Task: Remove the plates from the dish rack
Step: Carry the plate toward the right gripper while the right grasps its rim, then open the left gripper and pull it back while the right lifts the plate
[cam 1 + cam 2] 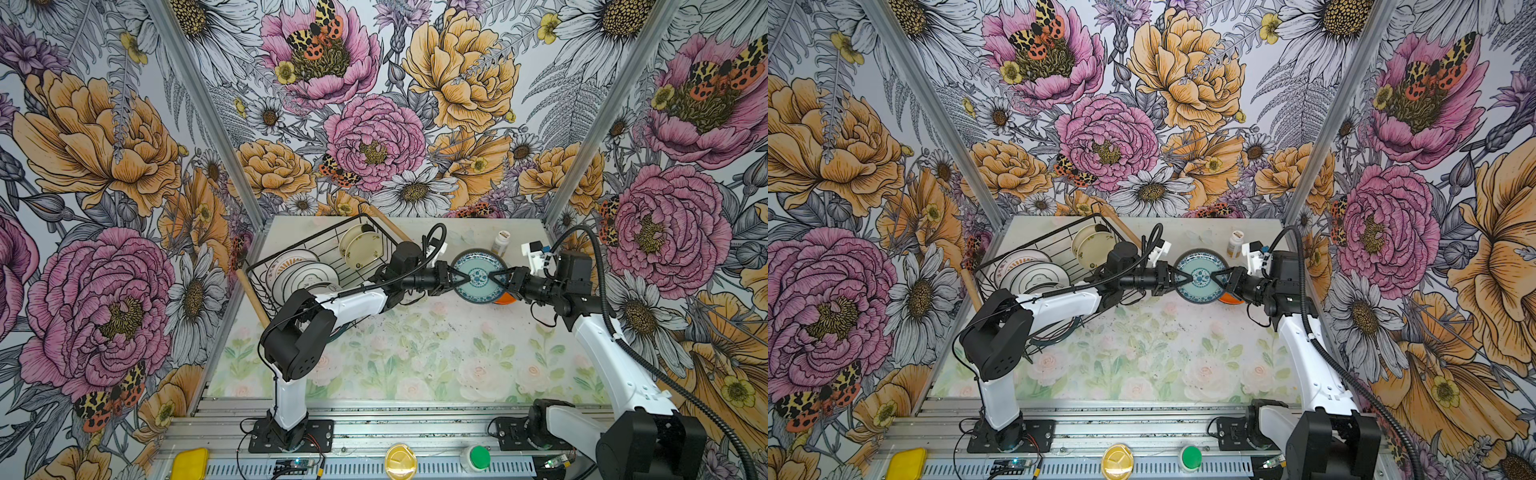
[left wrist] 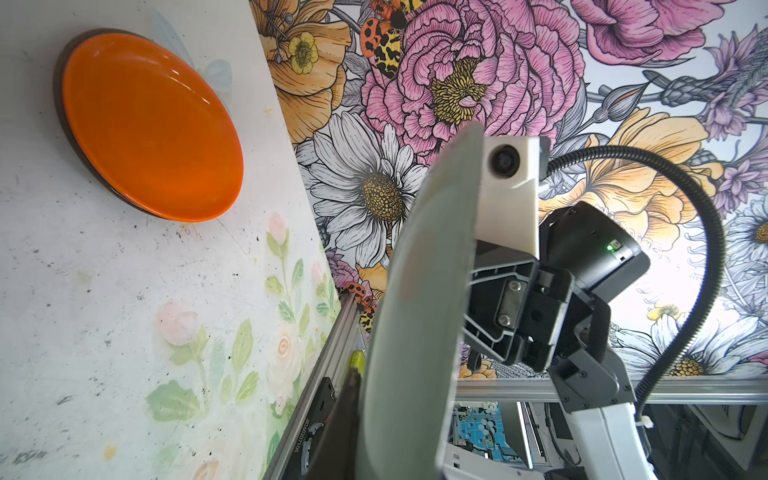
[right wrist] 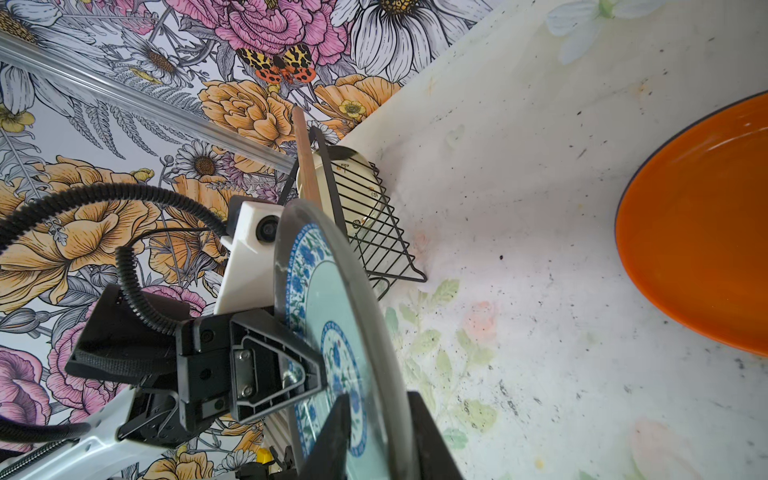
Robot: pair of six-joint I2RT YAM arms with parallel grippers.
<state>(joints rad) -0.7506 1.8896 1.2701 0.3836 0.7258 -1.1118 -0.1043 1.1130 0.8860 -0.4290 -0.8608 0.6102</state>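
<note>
Both of the robot's grippers are on the teal plate's rim (image 1: 1179, 269), so next the left gripper lets go and moves away before the right gripper sets the plate down on the orange plate (image 1: 1230, 298).
A teal plate with blue patterns (image 1: 478, 276) (image 1: 1201, 276) is held tilted, face up, above the table, right of the dish rack (image 1: 307, 241) (image 1: 1034, 242). My left gripper (image 1: 461, 279) (image 1: 1183, 279) is shut on its left edge; the left wrist view shows the plate's grey back (image 2: 415, 311) in that gripper (image 2: 374, 436). My right gripper (image 1: 496, 276) (image 1: 1219, 276) (image 3: 380, 440) is shut on the opposite rim, one finger on each face of the plate (image 3: 332, 340). The rack (image 3: 374, 241) holds cream floral plates (image 1: 361, 249) and white plates (image 1: 299, 274).
An orange plate (image 1: 505, 298) (image 2: 149, 124) (image 3: 698, 232) lies flat on the table under the right gripper. A small white pill bottle (image 1: 501, 242) stands behind the held plate. Floral walls close in on three sides.
</note>
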